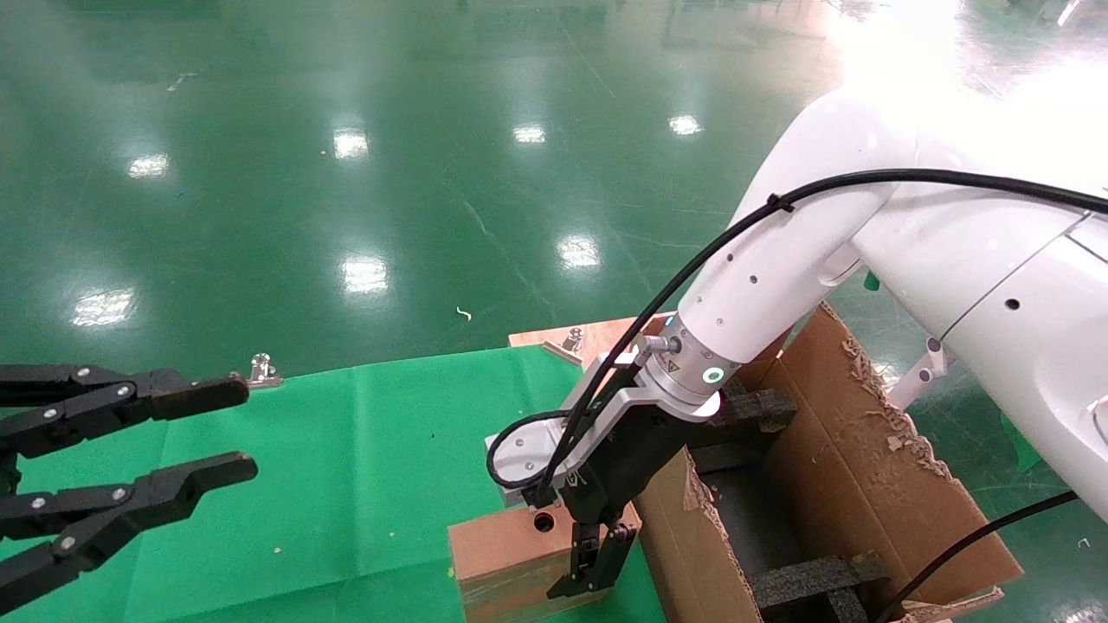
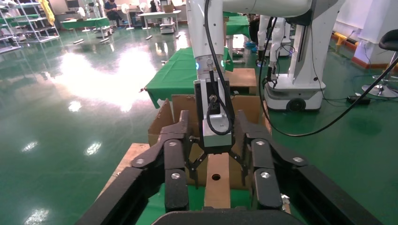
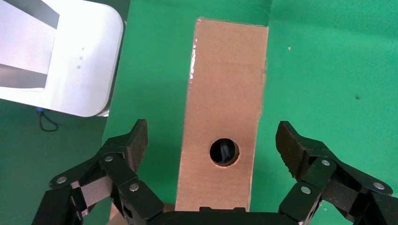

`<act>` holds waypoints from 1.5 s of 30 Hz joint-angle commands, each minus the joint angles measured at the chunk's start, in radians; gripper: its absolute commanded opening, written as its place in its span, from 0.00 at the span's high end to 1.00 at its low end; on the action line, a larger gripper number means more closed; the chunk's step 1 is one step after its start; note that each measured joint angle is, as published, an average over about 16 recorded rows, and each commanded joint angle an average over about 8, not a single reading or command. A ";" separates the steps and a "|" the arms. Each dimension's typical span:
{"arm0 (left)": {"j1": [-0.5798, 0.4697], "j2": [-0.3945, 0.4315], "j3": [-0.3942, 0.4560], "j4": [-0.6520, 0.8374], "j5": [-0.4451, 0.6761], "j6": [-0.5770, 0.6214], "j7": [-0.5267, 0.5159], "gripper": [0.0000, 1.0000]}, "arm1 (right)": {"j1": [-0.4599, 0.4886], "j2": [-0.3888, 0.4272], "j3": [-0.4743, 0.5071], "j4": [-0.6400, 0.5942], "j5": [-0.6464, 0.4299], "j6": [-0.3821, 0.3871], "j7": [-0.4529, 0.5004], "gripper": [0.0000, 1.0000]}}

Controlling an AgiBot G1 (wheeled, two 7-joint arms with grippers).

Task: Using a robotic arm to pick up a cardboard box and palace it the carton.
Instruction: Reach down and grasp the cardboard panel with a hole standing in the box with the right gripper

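Note:
The cardboard box [image 1: 509,555] stands crosswise to the carton and is far from my left gripper. My right gripper should pick it up and turn it so it runs along the carton [image 1: 763,524].
The small brown cardboard box [image 1: 498,554] stands on edge on the green cloth, its narrow side with a round hole facing up. My right gripper [image 1: 593,575], on the white arm, is open and hangs over the box with one finger on each side. In the right wrist view the box [image 3: 225,103] lies between the spread fingers [image 3: 136,140] without touching them. The large carton [image 1: 866,450] with torn flaps and black foam inserts [image 1: 814,580] sits right beside the box. My left gripper [image 1: 241,428] is open and empty at the far left.
The green cloth [image 1: 346,450] covers a table over a wooden board [image 1: 597,333]. Metal clips [image 1: 262,370] hold the cloth at its far edge. The glossy green floor lies beyond. The left wrist view shows the box [image 2: 218,187] and the carton [image 2: 183,105] behind it.

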 commanded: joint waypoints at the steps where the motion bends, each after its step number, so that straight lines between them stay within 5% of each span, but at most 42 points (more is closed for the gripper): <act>1: 0.000 0.000 0.000 0.000 0.000 0.000 0.000 0.00 | -0.002 0.001 0.002 0.001 0.000 0.000 0.000 1.00; 39: 0.000 0.000 0.000 0.000 0.000 0.000 0.000 0.00 | -0.007 0.005 0.010 0.007 0.001 0.004 0.002 1.00; 45: 0.000 0.000 0.000 0.000 -0.001 0.000 0.000 0.00 | 0.051 0.022 0.008 0.006 0.018 0.007 -0.006 1.00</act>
